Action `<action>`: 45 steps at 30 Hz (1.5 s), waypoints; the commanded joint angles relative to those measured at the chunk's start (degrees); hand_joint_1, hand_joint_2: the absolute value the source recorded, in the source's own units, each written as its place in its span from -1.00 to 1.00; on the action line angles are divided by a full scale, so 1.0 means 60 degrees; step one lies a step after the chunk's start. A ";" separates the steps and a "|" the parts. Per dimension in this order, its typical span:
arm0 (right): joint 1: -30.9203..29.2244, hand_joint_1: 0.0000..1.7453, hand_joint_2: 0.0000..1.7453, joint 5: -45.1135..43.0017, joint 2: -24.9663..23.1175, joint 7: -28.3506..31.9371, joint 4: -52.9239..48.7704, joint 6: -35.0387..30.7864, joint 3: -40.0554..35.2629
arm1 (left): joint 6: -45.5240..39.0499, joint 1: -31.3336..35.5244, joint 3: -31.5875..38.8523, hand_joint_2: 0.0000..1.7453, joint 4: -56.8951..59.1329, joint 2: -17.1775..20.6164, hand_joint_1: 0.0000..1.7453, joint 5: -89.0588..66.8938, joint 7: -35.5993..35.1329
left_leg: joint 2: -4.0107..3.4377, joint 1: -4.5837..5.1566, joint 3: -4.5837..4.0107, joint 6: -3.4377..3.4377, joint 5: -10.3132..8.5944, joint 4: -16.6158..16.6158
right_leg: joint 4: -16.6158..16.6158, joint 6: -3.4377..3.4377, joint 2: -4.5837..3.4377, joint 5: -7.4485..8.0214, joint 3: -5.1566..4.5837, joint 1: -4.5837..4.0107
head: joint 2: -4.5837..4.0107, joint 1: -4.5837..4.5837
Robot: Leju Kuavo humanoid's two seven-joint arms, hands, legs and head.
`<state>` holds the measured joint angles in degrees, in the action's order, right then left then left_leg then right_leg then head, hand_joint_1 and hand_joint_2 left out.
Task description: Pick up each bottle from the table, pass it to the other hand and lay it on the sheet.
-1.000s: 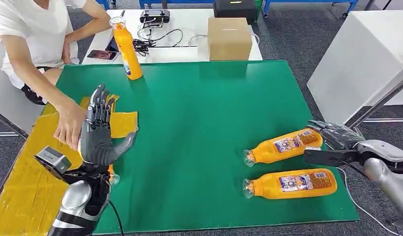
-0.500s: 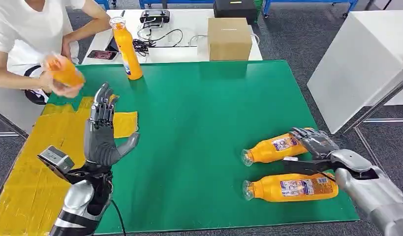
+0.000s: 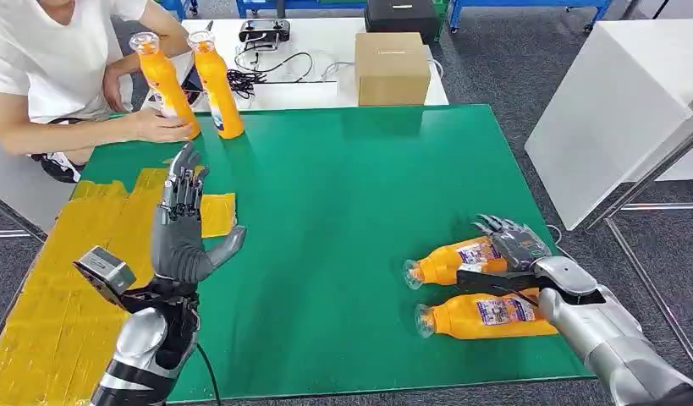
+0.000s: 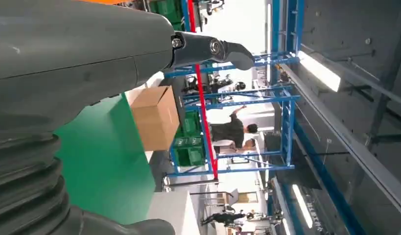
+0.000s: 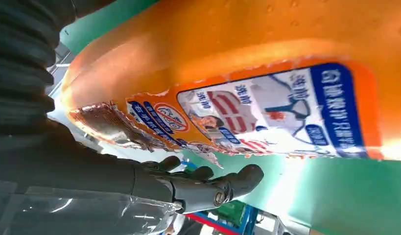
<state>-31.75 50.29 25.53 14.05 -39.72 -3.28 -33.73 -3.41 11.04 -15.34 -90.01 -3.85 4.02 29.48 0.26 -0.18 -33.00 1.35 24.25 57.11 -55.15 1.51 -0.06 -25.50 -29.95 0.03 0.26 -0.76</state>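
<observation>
The far bottle [image 3: 445, 265] is lying with its small-print label [image 3: 479, 253] facing up. I expect its blue front label, like the one on the upright bottles, to be hidden underneath.
Two orange bottles lie on their sides at the right of the green mat [image 3: 343, 194]: a far one [image 3: 444, 260] and a near one [image 3: 486, 315]. My right hand [image 3: 514, 247] reaches over the far bottle's base end, fingers spread across it and wrist camera sticking out between the two bottles. In the right wrist view that bottle's label [image 5: 257, 107] sits close against the palm and the fingers [image 5: 208, 186] reach past it, not closed. My left hand [image 3: 184, 233] stands upright and open above the yellow sheet [image 3: 55, 279], holding nothing.
At the mat's far left corner stand two upright orange bottles; a person's hand [image 3: 161, 127] holds one [image 3: 163, 80], and the other [image 3: 216, 85] stands beside it. A cardboard box [image 3: 393, 66] and cables sit on the white table behind. A white cabinet [image 3: 613, 110] stands to the right.
The person lifted a bottle off the sheet and stood it beside the upright one. My right hand moved left onto the far lying bottle. My left hand stayed raised and open.
</observation>
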 commanded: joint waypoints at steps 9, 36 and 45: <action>-0.0190 1.00 1.00 0.0557 -0.0964 -0.0208 0.1600 -0.0082 -0.0089 | -0.0010 0.0267 -0.0072 1.00 0.0711 -0.0083 -1.00 0.0003 -0.0118 | -0.0049 -0.0011 0.0027 -0.0007 -0.0025 -0.0021 | 0.0030 -0.0010 -0.0048 0.0065 0.0007 -0.0012 | 0.0000 -0.0004; 0.2464 1.00 1.00 -0.0709 -0.3628 0.0013 -0.4099 -0.4539 0.5014 | -0.0159 -0.0573 -0.0097 1.00 -0.0064 -0.0117 -1.00 -0.0312 -0.0339 | -0.0014 -0.0008 -0.0069 0.0008 -0.0053 -0.0007 | -0.0007 -0.0015 -0.0034 0.0059 -0.0072 -0.0007 | 0.0000 0.0004; 0.3615 1.00 1.00 -0.2963 -0.4298 0.0962 -0.6101 -0.3668 0.5243 | -0.0346 -0.0728 -0.0294 1.00 -0.0028 0.0025 -1.00 -0.0685 -0.0541 | 0.0005 -0.0004 -0.0106 0.0006 -0.0047 -0.0009 | -0.0005 -0.0014 -0.0007 0.0048 -0.0102 -0.0004 | 0.0000 0.0004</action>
<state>-13.88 42.34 4.98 15.89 -66.01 -30.12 -6.47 -4.74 6.10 -15.43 -91.76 -5.27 1.64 27.67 0.34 -0.20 -33.79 1.45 23.88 57.08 -55.20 1.42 -0.08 -25.13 -30.70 0.01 0.26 -0.74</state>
